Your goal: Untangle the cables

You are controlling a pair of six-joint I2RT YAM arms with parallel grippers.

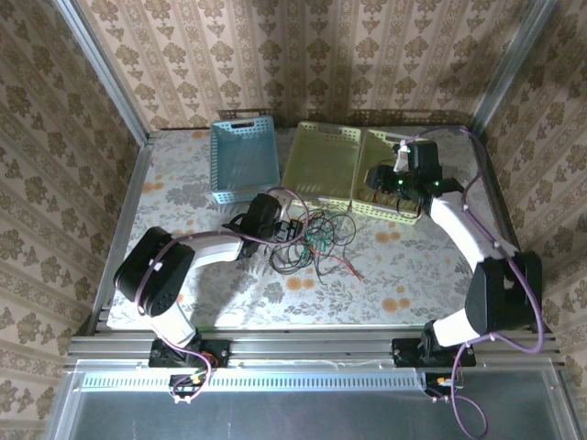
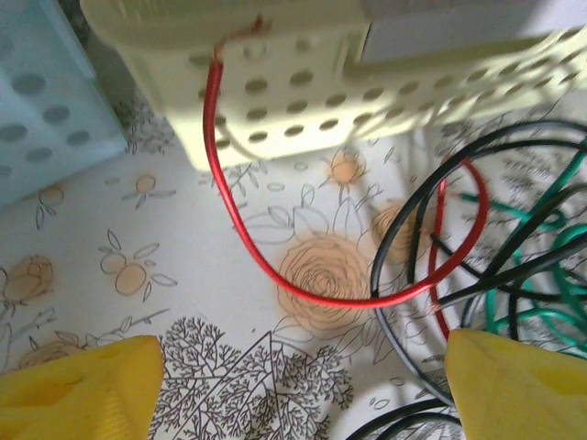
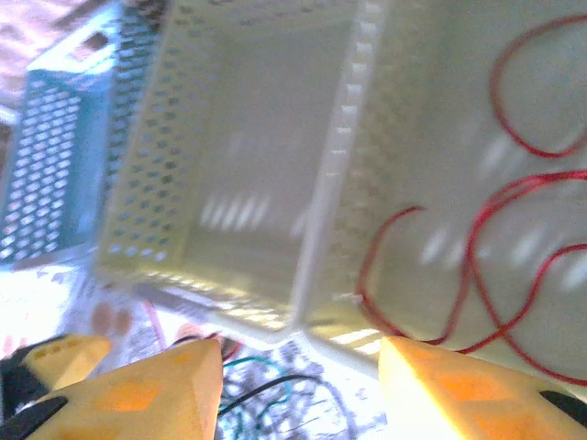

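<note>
A red cable loops through the black cables [image 2: 433,286], so the robot's left gripper should hold a black cable while the right gripper pulls the red cable into its basket [image 1: 389,198].
A tangle of black, green and red cables [image 1: 312,240] lies mid-table in front of the baskets. My left gripper [image 1: 286,229] sits at the tangle's left edge, low over the table. In the left wrist view it [image 2: 298,396] is open, yellow fingers [image 2: 78,392] wide apart with bare tablecloth between them. A red cable [image 2: 275,275] loops ahead of them, and black cables [image 2: 404,229] and green cables [image 2: 541,293] lie to the right. My right gripper [image 1: 380,180] hovers over the right-hand yellow basket [image 1: 404,213], open [image 3: 298,385] and empty. Loose red cable [image 3: 477,247] lies inside that basket [image 3: 440,110].
Three baskets stand in a row at the back: a blue basket [image 1: 243,160], an empty pale yellow basket [image 1: 321,163] and the right one. The blue basket [image 2: 46,101] and the middle basket [image 2: 303,101] are close ahead of the left gripper. Metal rails edge the table.
</note>
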